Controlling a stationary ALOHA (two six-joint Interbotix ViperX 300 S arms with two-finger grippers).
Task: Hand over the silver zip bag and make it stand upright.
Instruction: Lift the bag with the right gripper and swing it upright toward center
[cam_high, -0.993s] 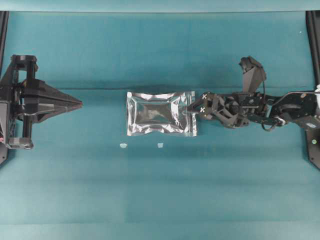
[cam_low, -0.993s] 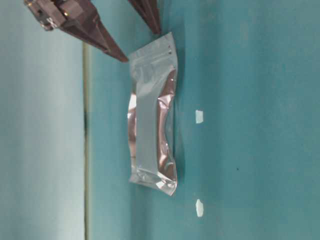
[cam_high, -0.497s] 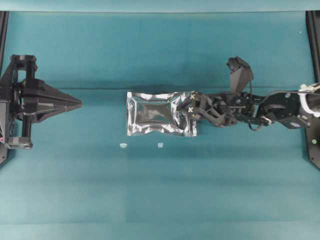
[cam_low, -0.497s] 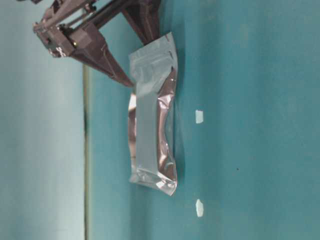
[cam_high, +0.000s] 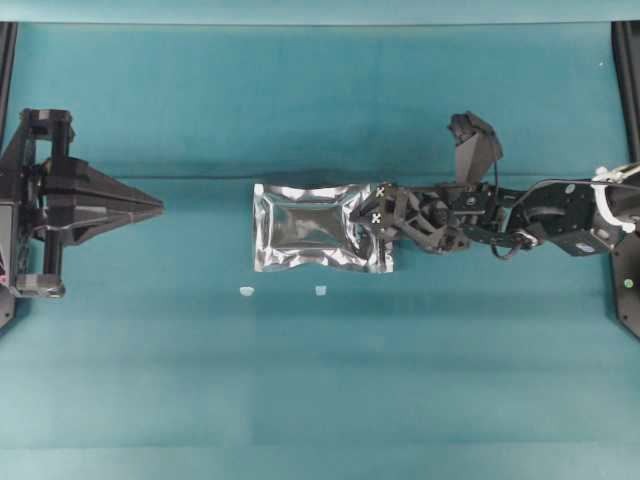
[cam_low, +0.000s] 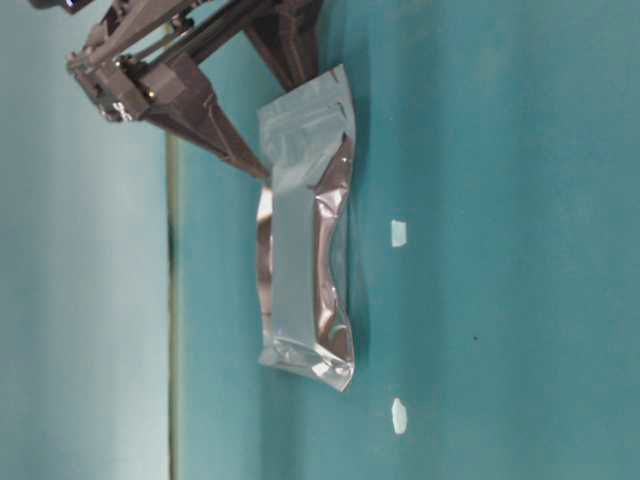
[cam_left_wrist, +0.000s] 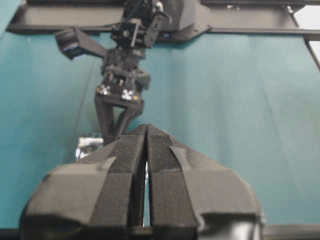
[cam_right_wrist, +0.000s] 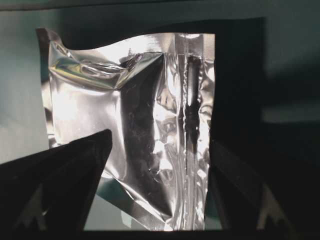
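The silver zip bag (cam_high: 310, 226) should stick out stiffly when I pass it over, because its shiny sides hold sharp creases and a curled corner (cam_right_wrist: 48, 38).
The silver zip bag (cam_high: 315, 227) lies flat in the middle of the teal table, crinkled, with its zip strip at the right end. My right gripper (cam_high: 368, 218) is open and straddles that zip end. In the right wrist view the bag (cam_right_wrist: 135, 125) fills the gap between the two dark fingers (cam_right_wrist: 75, 170), and neither finger is pressed on it. From table level one finger hangs above the bag (cam_low: 305, 250) and the other sits at the table by its end. Far to the left, my left gripper (cam_high: 158, 207) is shut and empty, its pads (cam_left_wrist: 135, 150) together.
Two tiny white scraps (cam_high: 246, 291) (cam_high: 320, 290) lie on the cloth just in front of the bag. The right arm (cam_left_wrist: 122, 65) faces the left wrist camera across the table. Black frame rails (cam_high: 625, 80) run along both side edges.
My right gripper has slid left over the bag's zip end, from its edge to straddling it. The bag and the left arm have not moved.
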